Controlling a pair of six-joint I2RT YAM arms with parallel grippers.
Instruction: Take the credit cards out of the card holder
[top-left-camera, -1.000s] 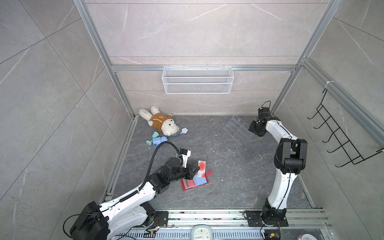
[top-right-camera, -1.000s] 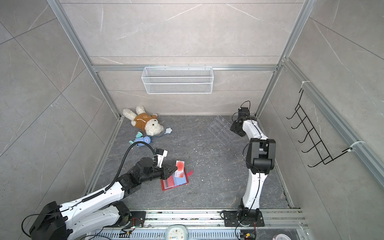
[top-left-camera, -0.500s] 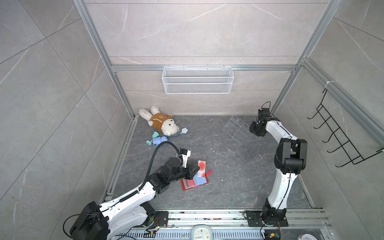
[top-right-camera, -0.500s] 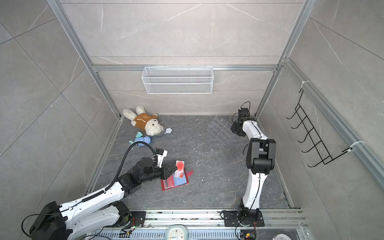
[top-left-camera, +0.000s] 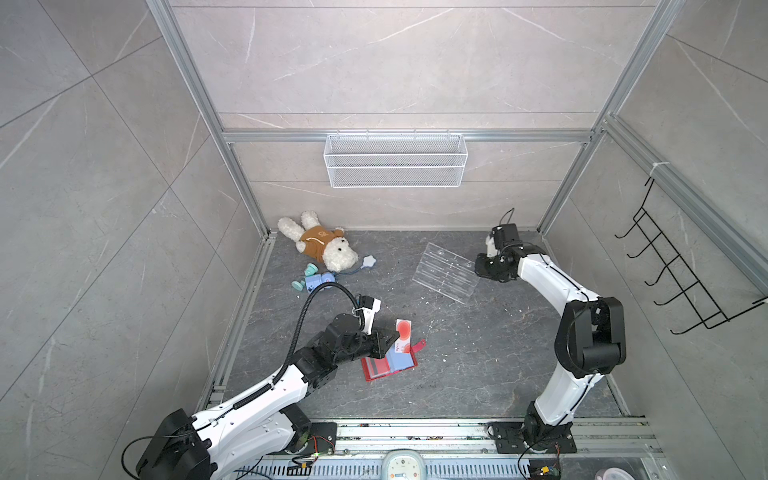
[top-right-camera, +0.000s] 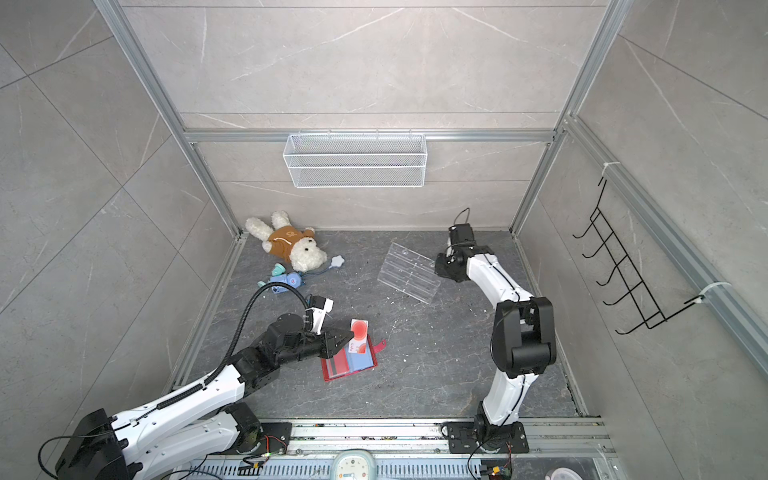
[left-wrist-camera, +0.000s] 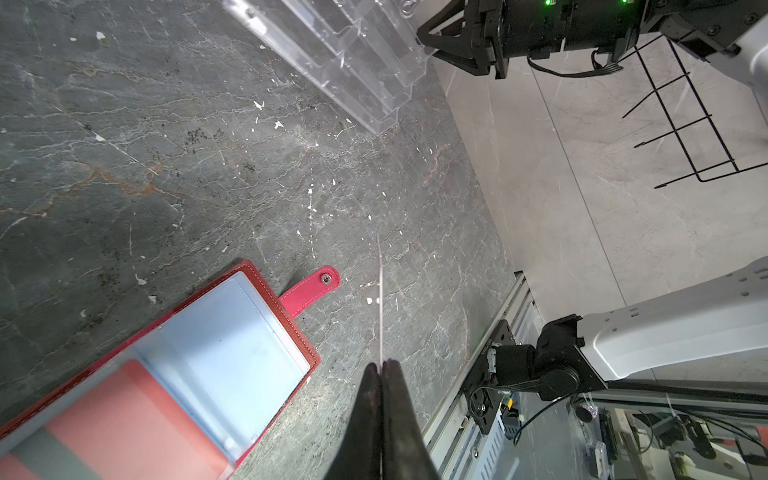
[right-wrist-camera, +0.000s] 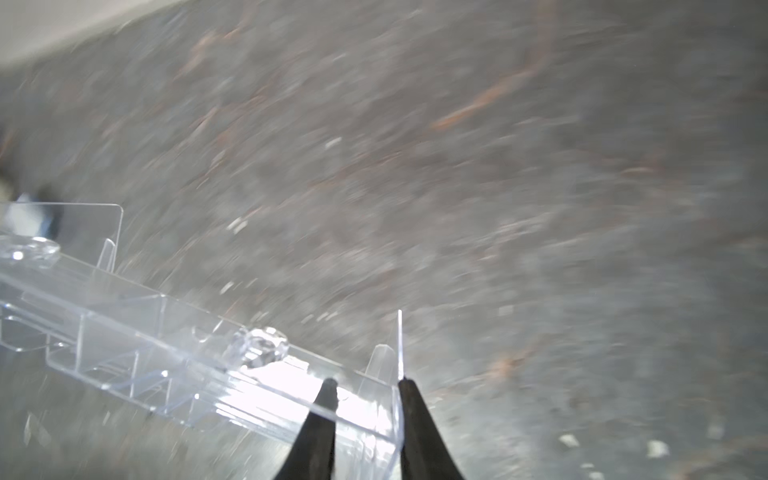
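Note:
The floor behind the red card holder is free for the clear acrylic stand, so the robot's right gripper should go on bringing the stand over until it rests there.
The red card holder lies open on the dark floor, pale blue sleeves up and strap tab out to the side. My left gripper is shut on one of the credit cards, white with a red circle. It is held on edge just above the holder's far side, a thin line in the left wrist view. My right gripper is far off at the back right, shut on the end of a clear acrylic stand.
A plush dog and a small blue toy lie at the back left. A white wire basket hangs on the back wall, a black hook rack on the right wall. Metal rails edge the floor.
The right gripper has closed on the acrylic stand's end and shifted it left and toward the front. The left arm and its card have stayed put.

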